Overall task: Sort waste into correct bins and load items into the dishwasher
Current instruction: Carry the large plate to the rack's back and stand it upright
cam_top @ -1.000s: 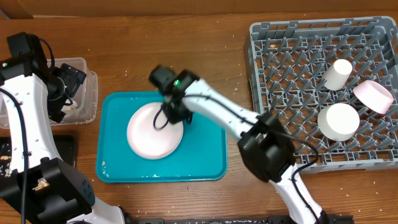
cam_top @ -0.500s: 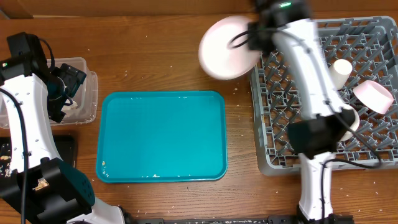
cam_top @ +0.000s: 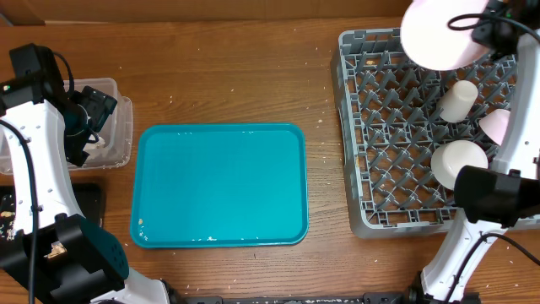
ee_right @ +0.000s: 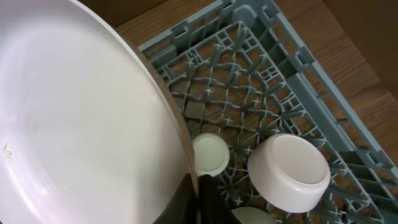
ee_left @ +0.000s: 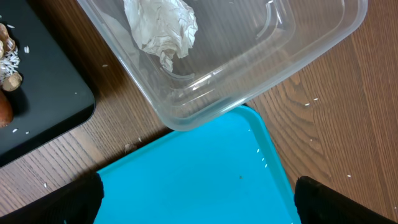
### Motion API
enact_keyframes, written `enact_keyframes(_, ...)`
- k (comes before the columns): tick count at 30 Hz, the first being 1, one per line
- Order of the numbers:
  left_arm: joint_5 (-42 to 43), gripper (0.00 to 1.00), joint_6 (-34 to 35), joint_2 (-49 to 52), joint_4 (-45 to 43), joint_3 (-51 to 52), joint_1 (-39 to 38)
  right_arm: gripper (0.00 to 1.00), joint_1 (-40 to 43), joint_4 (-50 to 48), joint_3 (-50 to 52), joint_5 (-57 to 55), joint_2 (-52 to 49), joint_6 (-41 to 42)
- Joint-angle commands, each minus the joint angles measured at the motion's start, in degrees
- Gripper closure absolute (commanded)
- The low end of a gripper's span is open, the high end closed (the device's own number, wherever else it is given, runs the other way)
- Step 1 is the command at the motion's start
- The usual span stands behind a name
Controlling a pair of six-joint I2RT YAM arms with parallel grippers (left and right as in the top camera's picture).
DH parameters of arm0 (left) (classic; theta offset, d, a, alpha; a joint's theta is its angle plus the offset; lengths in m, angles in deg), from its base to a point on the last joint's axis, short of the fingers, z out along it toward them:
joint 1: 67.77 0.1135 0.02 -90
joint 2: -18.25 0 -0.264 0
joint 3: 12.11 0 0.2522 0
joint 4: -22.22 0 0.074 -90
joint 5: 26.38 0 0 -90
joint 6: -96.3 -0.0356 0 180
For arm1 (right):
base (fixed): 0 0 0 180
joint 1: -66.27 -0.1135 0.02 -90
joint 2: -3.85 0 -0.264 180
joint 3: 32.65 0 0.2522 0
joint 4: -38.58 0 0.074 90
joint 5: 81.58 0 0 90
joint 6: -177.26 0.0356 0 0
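Note:
The large pale pink plate sticks out over the grey dish rack's far rim, so the robot's right gripper should move it inward and set it upright in the rack's wires (cam_top: pixel 421 85) next to the small white cup.
My right gripper (ee_right: pixel 199 198) is shut on the rim of the large pale pink plate (ee_right: pixel 81 112) and holds it tilted on edge above the far side of the grey dish rack (cam_top: pixel 392 127). The plate (cam_top: pixel 440 32) is at the top right of the overhead view. In the rack lie the small white cup (cam_top: pixel 456 101), the white bowl (cam_top: pixel 460 163) and the pale pink dish (cam_top: pixel 498 125). My left gripper (ee_left: pixel 196 200) is open and empty over the clear tub (ee_left: pixel 292 56)'s edge, next to the teal tray's corner. A crumpled white tissue (ee_left: pixel 161 28) lies in the tub.
The flat teal tray (cam_top: pixel 219 186) lies at the table's middle. The black tray (ee_left: pixel 43 93) sits left of it with rice crumbs (ee_left: pixel 9 62) and an orange-brown piece (ee_left: pixel 3 111) at the view's edge. Loose crumbs dot the wood.
My right gripper has lifted the pink plate off the teal tray and carried it right, to above the rack's far side. The left arm has not moved.

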State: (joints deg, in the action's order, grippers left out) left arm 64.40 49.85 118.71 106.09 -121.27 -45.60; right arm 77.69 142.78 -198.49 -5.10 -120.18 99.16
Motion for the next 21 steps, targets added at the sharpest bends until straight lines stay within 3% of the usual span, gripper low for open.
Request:
enact_keyframes(1, -0.8, 0.0, 0.2, 0.0, -0.1, -1.1, 0.0, 0.96, 1.2, -1.7, 0.0, -2.9, 0.5, -0.8)
enact_keyframes(6, -0.8, 0.0, 0.2, 0.0, -0.1, -1.1, 0.0, 0.96, 0.1, -5.4, 7.3, -6.2, 0.5, -0.8)
enact_keyframes(13, -0.8, 0.0, 0.2, 0.0, -0.1, -1.1, 0.0, 0.96, -4.3, -13.9, 20.3, -22.8, 0.5, 2.1)
enact_keyframes(21, -0.8, 0.0, 0.2, 0.0, -0.1, -1.1, 0.0, 0.96, -4.6, -18.5, 21.5, -29.2, 0.5, 1.4)
